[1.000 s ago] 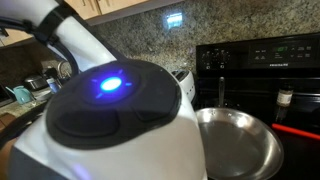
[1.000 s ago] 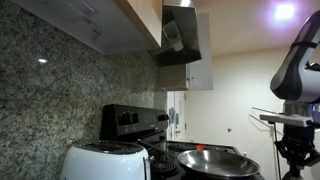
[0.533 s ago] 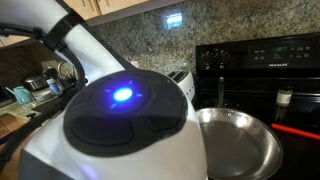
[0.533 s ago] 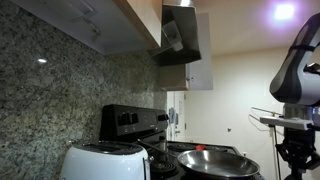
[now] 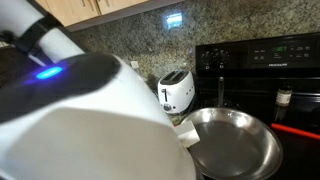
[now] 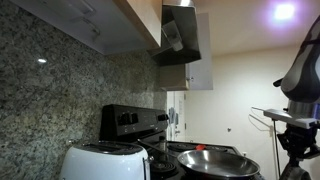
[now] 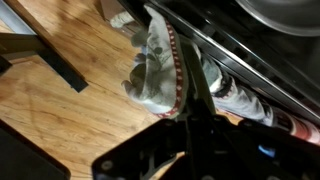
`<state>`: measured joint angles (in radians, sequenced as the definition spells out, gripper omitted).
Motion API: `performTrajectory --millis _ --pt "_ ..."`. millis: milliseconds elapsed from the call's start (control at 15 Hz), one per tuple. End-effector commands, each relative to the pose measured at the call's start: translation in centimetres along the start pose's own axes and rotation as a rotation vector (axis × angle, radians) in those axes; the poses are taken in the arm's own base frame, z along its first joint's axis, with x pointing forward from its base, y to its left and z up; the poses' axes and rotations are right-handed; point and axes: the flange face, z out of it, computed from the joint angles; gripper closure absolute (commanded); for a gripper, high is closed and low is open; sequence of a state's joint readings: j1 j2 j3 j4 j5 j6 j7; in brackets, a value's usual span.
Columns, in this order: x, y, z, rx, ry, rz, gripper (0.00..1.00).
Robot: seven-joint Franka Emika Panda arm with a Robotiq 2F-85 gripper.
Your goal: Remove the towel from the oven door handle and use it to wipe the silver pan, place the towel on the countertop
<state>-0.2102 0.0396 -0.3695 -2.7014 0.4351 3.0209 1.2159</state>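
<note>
The towel in my gripper (image 7: pixel 160 68) is hanging low against the front of the oven. I should raise it high until its hanging length is clear of the silver pan (image 5: pixel 234 142) before I wipe.
In the wrist view the towel (image 7: pixel 148 72), grey cloth with a red-striped edge, hangs bunched against the black oven front (image 7: pixel 255 55) above a wooden floor. My gripper (image 7: pixel 186 100) comes in from the bottom. Its fingers are shut together, with cloth on both sides of them, and appear to pinch the towel. The silver pan (image 5: pixel 238 142) sits on the black stove top, also visible as a shallow shiny dish in the pan's side view (image 6: pixel 216 162). My white arm (image 5: pixel 90 120) fills the left of an exterior view and hides the countertop.
A white toaster (image 5: pixel 176 92) (image 6: pixel 104 162) stands beside the stove against the granite backsplash (image 5: pixel 130 45). The stove's control panel (image 5: pixel 262 55) is at the back. A red strip (image 5: pixel 300 130) and a small bottle (image 5: pixel 285 98) sit right of the pan. A range hood (image 6: pixel 180 40) hangs overhead.
My arm has swung up and to the left in an exterior view, uncovering the toaster. In the side-on exterior view it has shifted towards the right edge. The pan has not moved.
</note>
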Motion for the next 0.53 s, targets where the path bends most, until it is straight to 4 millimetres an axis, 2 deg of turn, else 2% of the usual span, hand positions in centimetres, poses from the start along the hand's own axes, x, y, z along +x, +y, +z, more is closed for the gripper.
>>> performTrajectory --millis 0,67,267,467 --pt "1.3 2.1 -4.1 0.203 0.037 0.02 0.99" --pt "2.0 -0.6 -4.2 0.254 0.071 0.023 0.99" --pt "3.1 -0.9 -5.7 0.36 0.121 0.024 0.99" --pt "1.7 -0.6 -5.7 0.352 0.131 -0.041 0.99"
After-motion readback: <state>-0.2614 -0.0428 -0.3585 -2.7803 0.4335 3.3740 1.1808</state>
